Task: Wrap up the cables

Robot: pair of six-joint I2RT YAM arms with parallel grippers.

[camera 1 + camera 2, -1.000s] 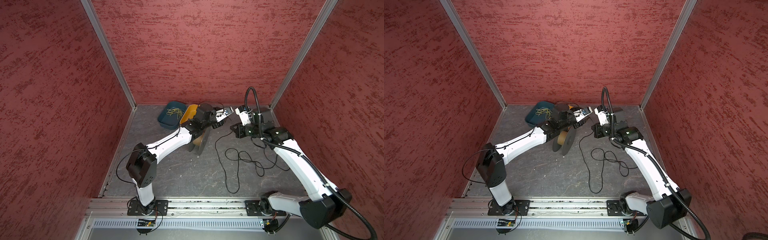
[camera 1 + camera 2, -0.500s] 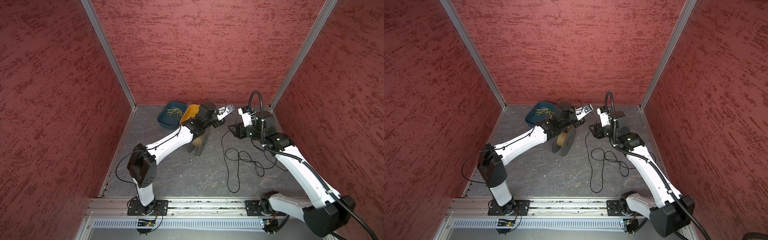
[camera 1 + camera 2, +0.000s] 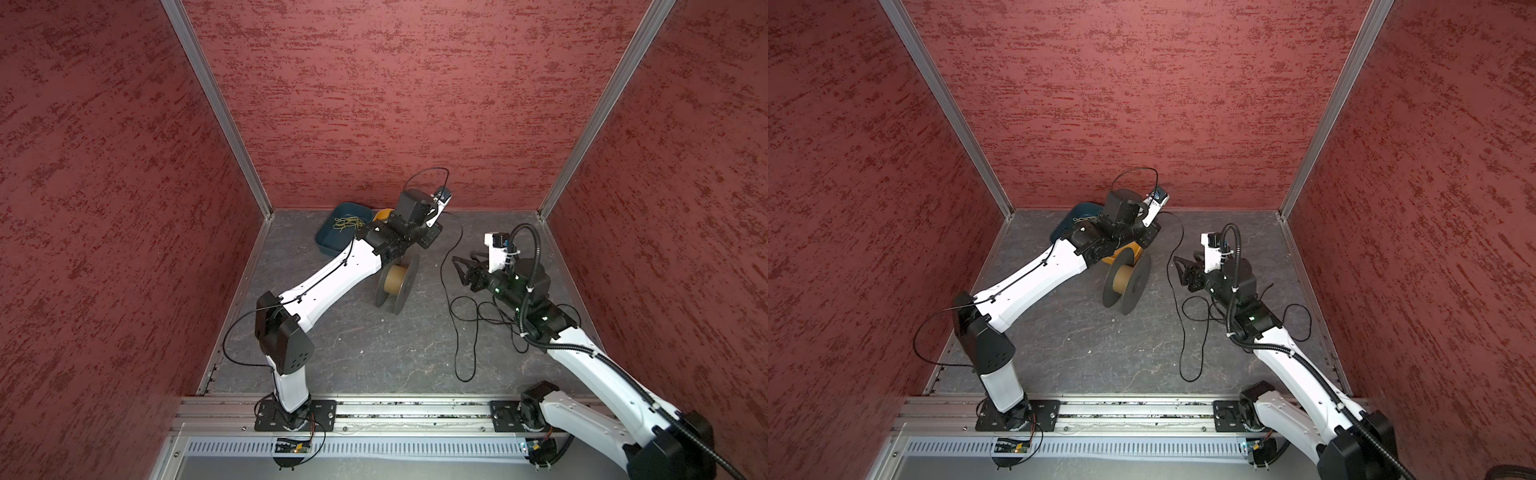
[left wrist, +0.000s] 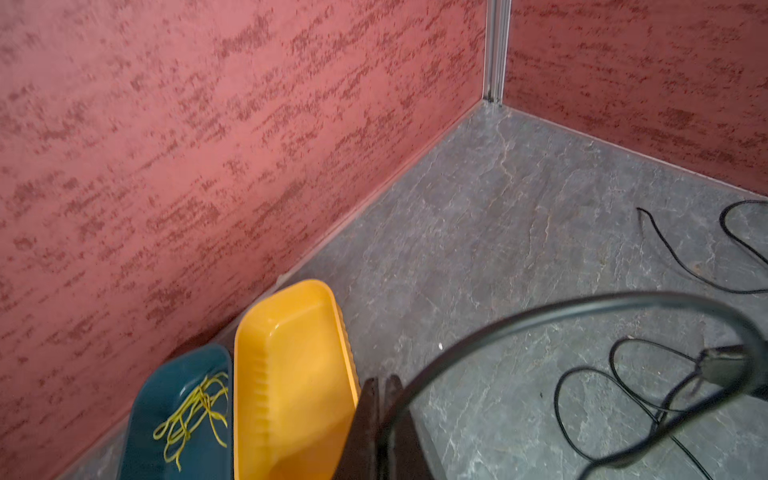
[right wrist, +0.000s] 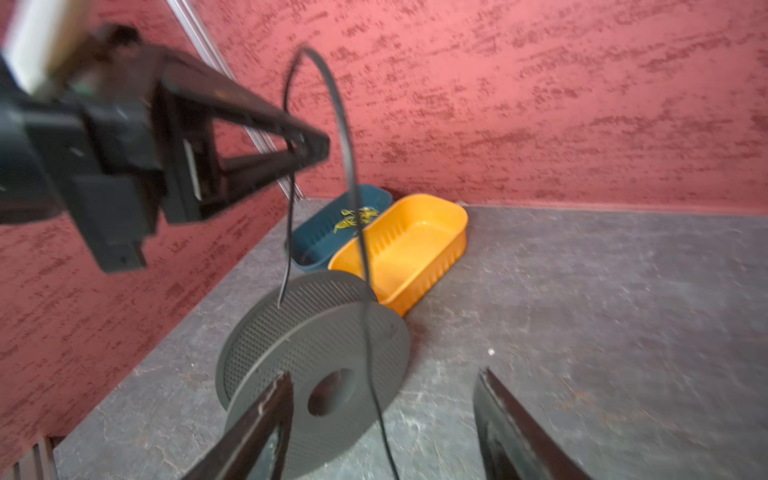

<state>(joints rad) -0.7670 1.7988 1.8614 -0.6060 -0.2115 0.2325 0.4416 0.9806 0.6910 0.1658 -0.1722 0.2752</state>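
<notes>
Next, my right gripper clamps the cables' hanging length (image 5: 379,412) before the cables' short end meets the spool's core, because the cables trail loose (image 3: 444,276) from my left gripper to the floor.
A thin black cable (image 3: 443,266) (image 3: 1169,270) hangs from my left gripper (image 3: 443,212) (image 3: 1158,212) (image 4: 380,388), which is shut on it high near the back wall. In the right wrist view the cable (image 5: 351,166) arches above that gripper (image 5: 309,147), and a short end dangles below it. The rest trails down to loose loops (image 3: 478,316) (image 3: 1200,316) on the floor. My right gripper (image 3: 458,269) (image 3: 1180,270) (image 5: 384,376) is open and holds nothing; the cable hangs in front of its gap. A grey spool (image 3: 397,282) (image 3: 1126,282) (image 5: 316,357) stands on edge, its brown core bare.
A yellow tray (image 4: 291,374) (image 5: 415,245) and a blue tray (image 3: 332,243) (image 4: 166,390) holding yellow-green strands (image 3: 347,224) sit by the back wall, behind the spool. Red walls close in the back and both sides. The arms' bases stand on a metal rail (image 3: 415,409) at the front.
My left gripper has shut on the cable and risen toward the back wall. My right gripper has opened and let the cable go.
</notes>
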